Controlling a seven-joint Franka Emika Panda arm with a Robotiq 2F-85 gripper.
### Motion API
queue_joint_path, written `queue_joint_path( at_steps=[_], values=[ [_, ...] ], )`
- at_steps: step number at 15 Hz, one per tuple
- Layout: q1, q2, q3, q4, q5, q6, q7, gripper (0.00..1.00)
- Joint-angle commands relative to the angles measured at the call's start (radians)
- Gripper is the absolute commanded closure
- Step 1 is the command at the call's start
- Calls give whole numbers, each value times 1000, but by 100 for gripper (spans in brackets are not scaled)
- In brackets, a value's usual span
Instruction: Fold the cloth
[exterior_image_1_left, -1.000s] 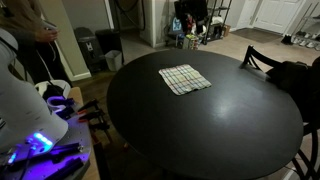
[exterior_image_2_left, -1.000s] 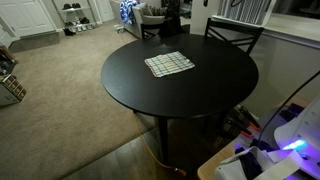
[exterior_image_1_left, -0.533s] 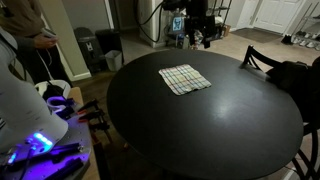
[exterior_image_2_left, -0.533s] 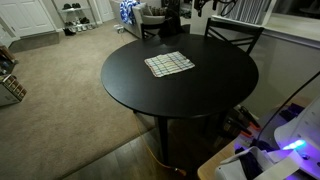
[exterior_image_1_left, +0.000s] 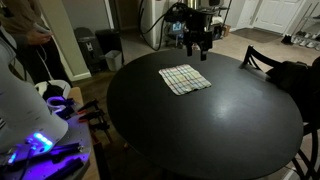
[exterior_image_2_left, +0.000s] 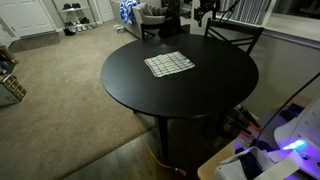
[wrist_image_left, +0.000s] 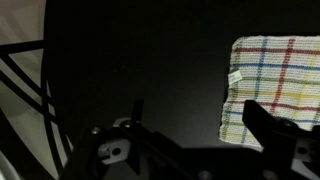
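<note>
My open gripper is hanging with its gap mostly over the dark tabletop (wrist_image_left: 190, 112) beside the cloth. Next, I move over the cloth's edge (exterior_image_1_left: 202, 79) and go lower before I fold.
The cloth (exterior_image_1_left: 185, 79) is a small plaid towel lying flat and unfolded on the far part of the round black table (exterior_image_1_left: 210, 125). It also shows in an exterior view (exterior_image_2_left: 168, 64) and at the right of the wrist view (wrist_image_left: 275, 85), where its checks look multicoloured. My gripper (exterior_image_1_left: 196, 47) hangs in the air above the table's far edge, just beyond the cloth. In the wrist view the gripper (wrist_image_left: 200, 115) is open and empty, with one finger over the cloth's near edge.
A dark chair (exterior_image_2_left: 233, 36) stands at the table's far side, and another chair (exterior_image_1_left: 262, 60) beside it. A person (exterior_image_1_left: 25, 40) stands at the left. A bin (exterior_image_1_left: 108, 48) and clutter sit on the floor behind.
My arm has come down from the background towards the table's far edge, closer to the cloth. The cloth has not moved.
</note>
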Motion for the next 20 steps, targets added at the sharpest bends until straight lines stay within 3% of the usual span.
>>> queue_joint_path(
  at_steps=[1,20],
  values=[
    [12,-28,-11,2,3,-43,-19,0],
    [12,-2,-12,7,4,-17,-3,0]
  ],
)
